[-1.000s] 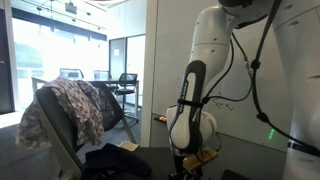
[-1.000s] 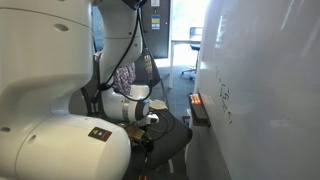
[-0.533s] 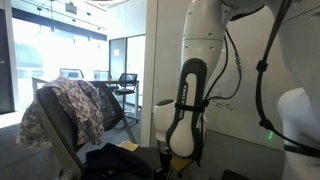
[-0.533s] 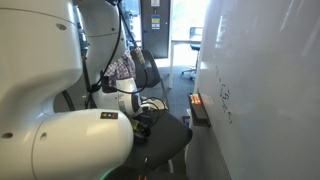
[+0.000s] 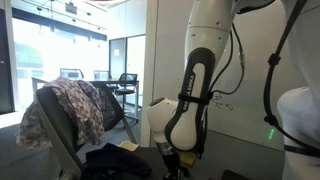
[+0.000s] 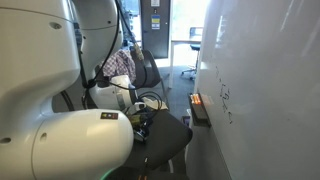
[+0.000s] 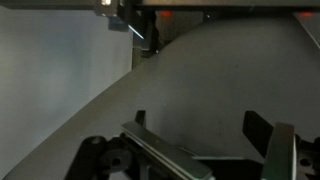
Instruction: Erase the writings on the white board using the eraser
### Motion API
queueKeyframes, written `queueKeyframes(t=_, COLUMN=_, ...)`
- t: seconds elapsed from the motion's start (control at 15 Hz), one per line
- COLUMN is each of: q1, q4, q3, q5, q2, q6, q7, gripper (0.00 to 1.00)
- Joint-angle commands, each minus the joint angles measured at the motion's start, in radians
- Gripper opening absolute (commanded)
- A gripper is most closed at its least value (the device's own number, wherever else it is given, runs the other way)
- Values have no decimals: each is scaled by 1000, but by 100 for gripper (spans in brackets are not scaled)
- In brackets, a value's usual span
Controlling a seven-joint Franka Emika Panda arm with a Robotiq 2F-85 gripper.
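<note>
Next, I raise my gripper and tilt its fingers toward the whiteboard, as the writing there still needs to be erased.
The white board (image 5: 255, 75) fills the right of both exterior views (image 6: 265, 70). The writings (image 5: 224, 101) are a small cluster of thin dark scribbles low on it, also seen in the other exterior view (image 6: 225, 103). A small reddish object (image 6: 196, 101) lies on the ledge below the board; I cannot tell if it is the eraser. My gripper (image 7: 200, 125) is open and empty in the wrist view, over a dark grey surface. It hangs low, away from the board (image 5: 170, 166).
A chair draped with patterned cloth (image 5: 65, 115) stands beside the arm. Dark clothing (image 5: 115, 160) lies below it. A dark surface is under the gripper. Glass partitions and office desks are behind.
The arm has swung and its wrist has shifted sideways and higher over the dark surface. The board, the writings and the ledge object have not changed.
</note>
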Motion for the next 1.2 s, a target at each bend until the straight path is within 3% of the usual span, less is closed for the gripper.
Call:
queueKeyframes(t=0.0, q1=-122, q4=2, q3=85, q5=-102, q2=-68, q6=-114, q7=-148, gripper=100)
queueKeyframes(t=0.47, q1=-258, q4=9, q3=219, q5=-173, q2=-51, q6=-139, q7=-456, gripper=100)
queueKeyframes(t=0.8, q1=-266, q4=83, q3=318, q5=-158, q2=-13, q6=-164, q7=-656, gripper=100)
queueKeyframes(t=1.13, q1=-291, q4=174, q3=363, q5=-185, q2=39, q6=-153, q7=-891, gripper=100)
